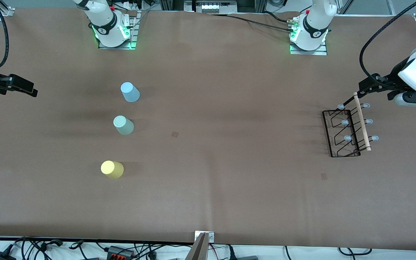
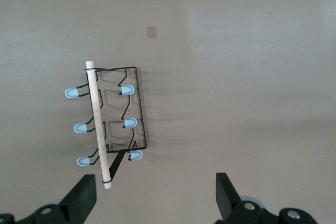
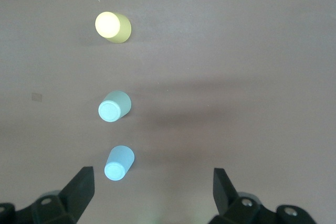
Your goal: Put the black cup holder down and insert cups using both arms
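Note:
The wooden rod (image 2: 98, 124) leans toward one side of my left gripper's open fingers. Next, my left gripper moves outward over the rod's nearer half (image 1: 360, 114) and lines up before it closes.
The black cup holder (image 1: 362, 122) lies on the brown table at the left arm's end, its wooden rod (image 2: 98, 124) and pale blue prong caps showing. My left gripper (image 1: 370, 86) hangs open over the table by the rod's end that points to the arm bases, touching nothing (image 2: 155, 199). Three cups stand narrow end up toward the right arm's end: light blue (image 1: 130, 92), pale green (image 1: 123, 125) and yellow (image 1: 112, 169), the yellow nearest the front camera. My right gripper (image 1: 27, 88) is open and empty over the table's edge; its wrist view (image 3: 152, 195) shows blue (image 3: 119, 162), green (image 3: 114, 106) and yellow (image 3: 112, 27).
Two small tape marks sit on the table cover (image 1: 174, 134) (image 1: 324, 176). The arm bases (image 1: 114, 34) (image 1: 309, 38) stand along the table's back edge. A metal bracket (image 1: 203, 238) and loose cables line the edge nearest the front camera.

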`<state>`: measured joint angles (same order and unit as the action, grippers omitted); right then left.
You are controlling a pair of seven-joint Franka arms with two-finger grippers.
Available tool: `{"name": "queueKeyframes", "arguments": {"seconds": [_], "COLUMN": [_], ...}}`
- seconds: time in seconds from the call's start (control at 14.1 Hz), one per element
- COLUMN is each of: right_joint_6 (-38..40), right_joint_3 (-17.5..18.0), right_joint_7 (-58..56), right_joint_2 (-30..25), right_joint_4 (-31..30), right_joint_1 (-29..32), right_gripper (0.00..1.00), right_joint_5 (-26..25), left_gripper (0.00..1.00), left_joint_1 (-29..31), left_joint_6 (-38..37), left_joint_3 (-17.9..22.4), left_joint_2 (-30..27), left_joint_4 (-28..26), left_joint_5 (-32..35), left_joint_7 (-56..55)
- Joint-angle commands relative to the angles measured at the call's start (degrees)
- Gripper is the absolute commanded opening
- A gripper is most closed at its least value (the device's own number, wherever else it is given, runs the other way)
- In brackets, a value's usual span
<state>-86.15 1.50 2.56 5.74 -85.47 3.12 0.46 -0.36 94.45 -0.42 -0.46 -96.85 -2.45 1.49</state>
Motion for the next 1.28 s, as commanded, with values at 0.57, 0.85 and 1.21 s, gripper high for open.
{"name": "queueKeyframes", "arguments": {"seconds": [0.57,0.85,1.21], "right_joint_6": [-0.4,-0.4,0.5], "right_joint_3": [0.6,0.5,0.7], "right_joint_7": [-2.2,-3.3,-3.3], "right_joint_2": [-0.8,-0.9,-0.7], "right_joint_4": [-4.6,-6.5,-7.3], "right_joint_1": [0.5,0.5,-0.5], "right_gripper": [1.0,1.0,1.0], "right_joint_5": [0.3,0.1,-0.4], "left_gripper": [1.0,1.0,1.0], "left_joint_1": [0.5,0.6,1.5], "left_joint_6": [-4.1,-10.5,-10.5], "left_joint_3": [-0.3,-0.3,0.5], "left_joint_2": [-0.5,2.0,10.0], "left_joint_4": [0.5,4.6,10.9], "left_joint_5": [0.9,0.9,0.7], "left_joint_7": [-0.5,-0.3,0.3]}}
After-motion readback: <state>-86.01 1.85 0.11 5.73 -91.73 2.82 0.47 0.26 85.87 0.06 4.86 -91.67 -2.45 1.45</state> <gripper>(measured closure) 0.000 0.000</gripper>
